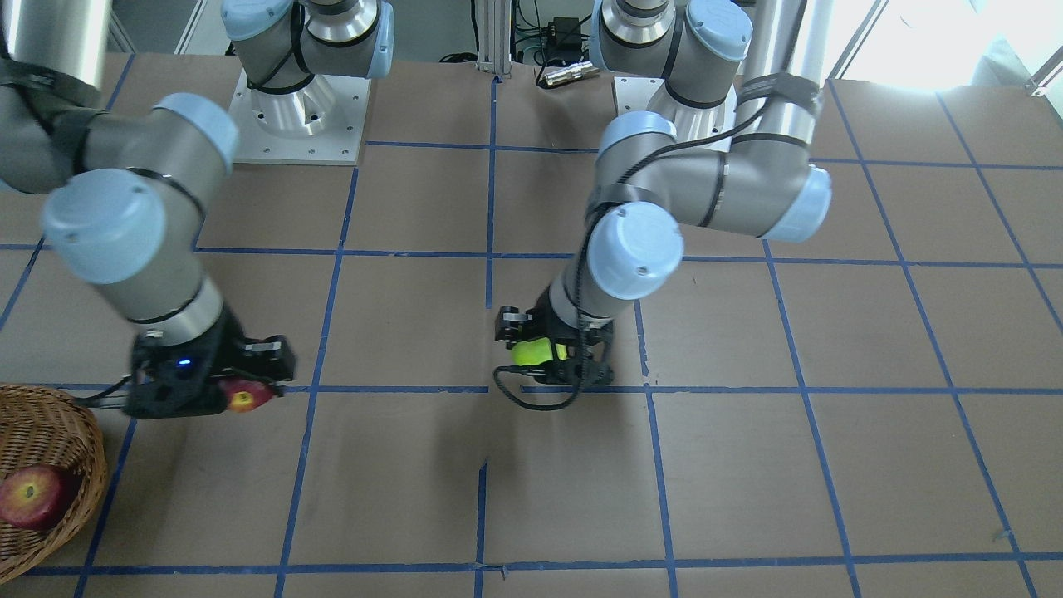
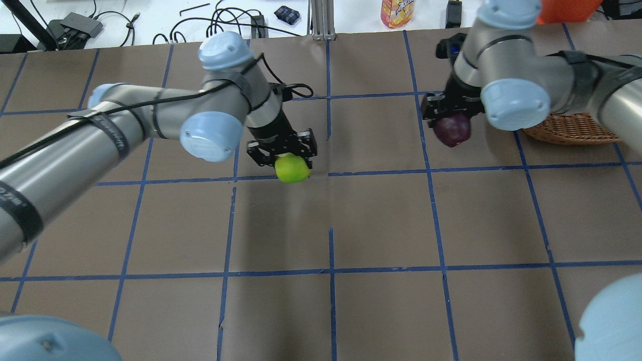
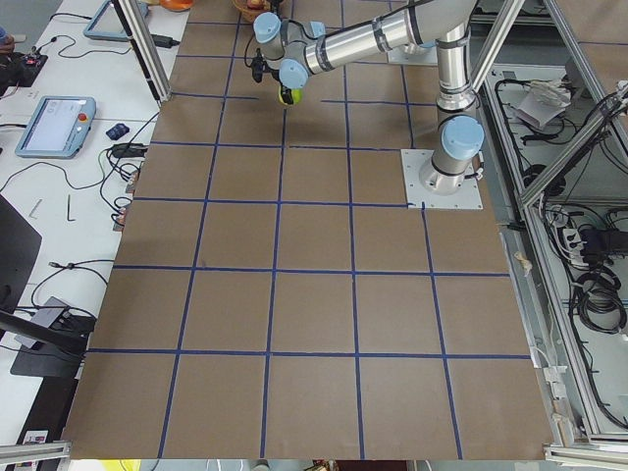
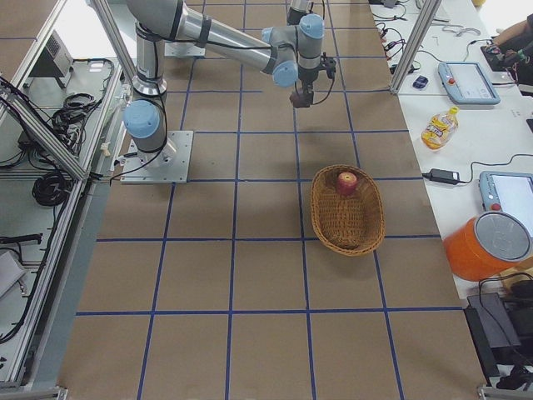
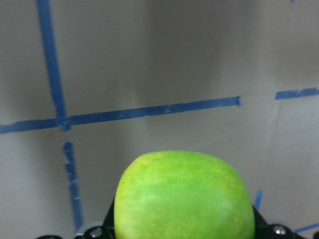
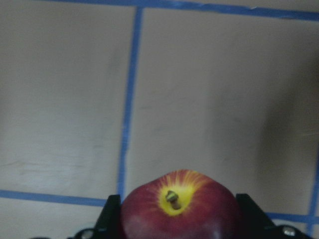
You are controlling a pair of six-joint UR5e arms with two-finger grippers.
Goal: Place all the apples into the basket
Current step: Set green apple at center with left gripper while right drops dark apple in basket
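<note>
The wicker basket is far over on my right gripper's side, so my left gripper should put the lime-green apple down in the middle of the table for my right gripper to pick up.
My left gripper (image 2: 284, 156) is shut on the lime-green apple (image 2: 292, 168) near the table's middle; the apple fills the bottom of the left wrist view (image 5: 184, 199). My right gripper (image 2: 448, 116) is shut on the dark maroon apple (image 2: 452, 130), whose stem end is yellow in the right wrist view (image 6: 179, 209). It holds the apple over the table, just beside the wicker basket (image 2: 569, 129). The red apple (image 4: 346, 182) lies inside the basket (image 4: 346, 237), at the end nearest the right gripper. It also shows in the front view (image 1: 33, 496).
Blue tape lines (image 2: 331, 173) divide the brown table into squares. An orange drink bottle (image 2: 397, 12) and cables lie beyond the far edge. An orange bucket (image 4: 487, 247) and a teach pendant (image 4: 468, 81) sit on the side bench past the basket.
</note>
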